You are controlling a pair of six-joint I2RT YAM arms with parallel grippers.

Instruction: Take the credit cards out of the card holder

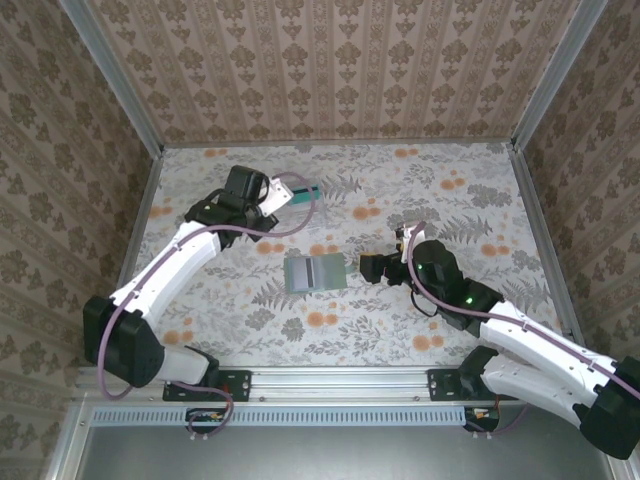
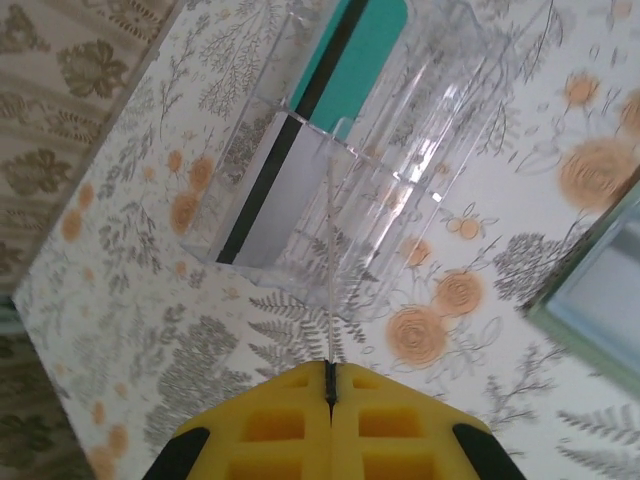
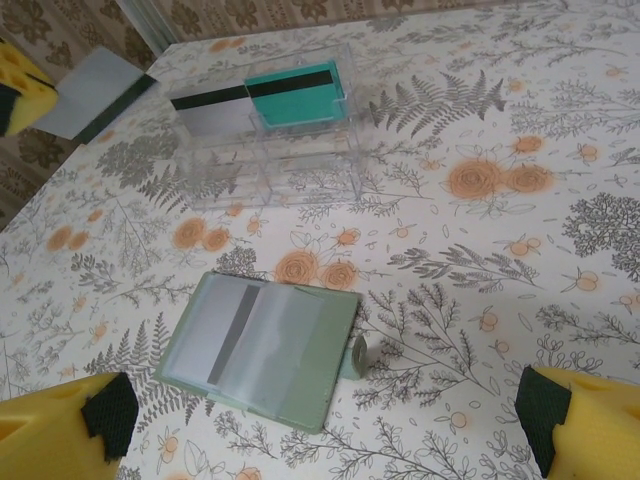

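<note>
The grey card (image 3: 93,97) hangs upright above the open slot of the box, so my left gripper should keep lining it up with the silver card (image 3: 214,116), then lower it and let go.
The green card holder (image 3: 265,355) lies open and flat on the table, and a card with a grey stripe (image 3: 232,335) shows in its left pocket. My right gripper (image 3: 320,420) is open just in front of it, with nothing between its fingers; from above, this gripper (image 1: 365,268) is right of the card holder (image 1: 313,272). My left gripper (image 2: 330,375) is shut on a grey credit card (image 2: 328,290) seen edge-on, held at the clear plastic box (image 2: 400,170). A silver card (image 3: 210,110) and a teal card (image 3: 292,95) stand in the box.
The clear box (image 1: 300,205) stands at the back of the table, left of centre, under my left gripper (image 1: 278,193). Patterned walls (image 1: 330,60) close in the floral table (image 1: 450,210) on three sides.
</note>
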